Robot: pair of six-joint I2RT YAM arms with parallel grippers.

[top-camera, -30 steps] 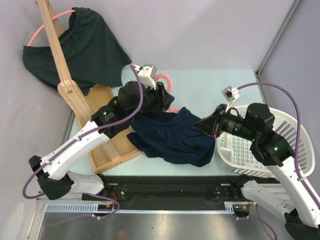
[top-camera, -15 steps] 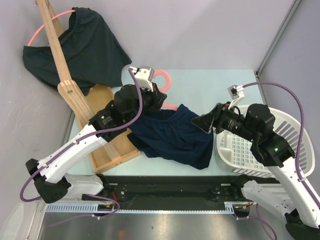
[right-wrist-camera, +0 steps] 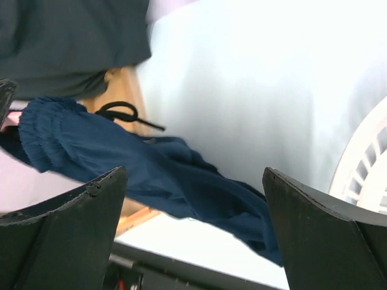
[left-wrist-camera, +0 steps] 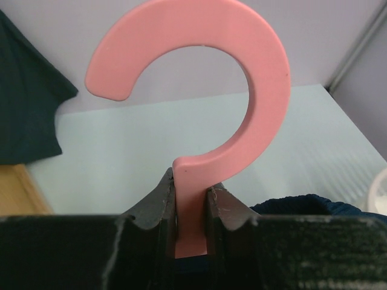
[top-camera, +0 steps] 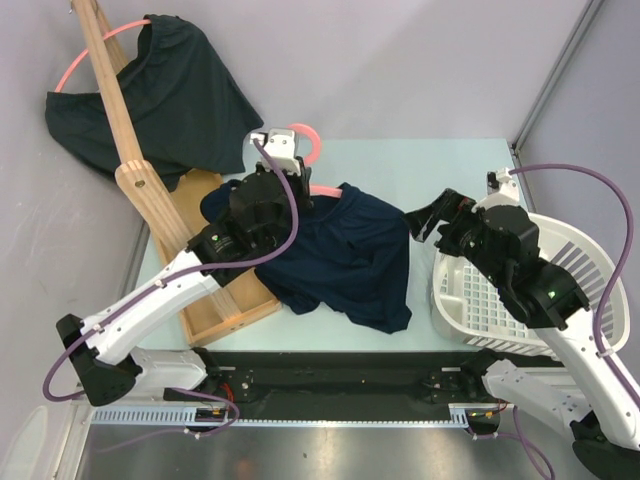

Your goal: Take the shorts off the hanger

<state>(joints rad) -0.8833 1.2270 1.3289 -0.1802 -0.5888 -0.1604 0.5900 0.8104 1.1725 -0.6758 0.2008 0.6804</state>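
My gripper will stretch the navy shorts' waist (top-camera: 374,204) open around the hanger's hidden end when it pulls the waist, because the hanger's pink arm (top-camera: 327,191) disappears inside the shorts.
The pink hanger (top-camera: 305,140) has its hook (left-wrist-camera: 242,78) upright, and my left gripper (left-wrist-camera: 192,205) is shut on the hook's stem. The navy shorts (top-camera: 350,255) hang from it and spread over the table, their edge showing beside the left fingers (left-wrist-camera: 302,202). My right gripper (top-camera: 425,215) is open, just right of the navy shorts and apart from them. In the right wrist view the navy cloth (right-wrist-camera: 151,175) lies beyond the wide jaws (right-wrist-camera: 193,175). The dark green shorts (top-camera: 170,100) hang on a second pink hanger (top-camera: 75,65) at the back left.
A wooden stand (top-camera: 130,170) leans at the left, its base board (top-camera: 225,290) partly under the navy shorts. A white laundry basket (top-camera: 590,260) sits at the table's right under my right arm. Grey walls close the back and sides.
My right gripper let go of the navy shorts, opened wide and drew back to the right. My left gripper closed on the hanger stem and carried it back, dragging the shorts' waistband along.
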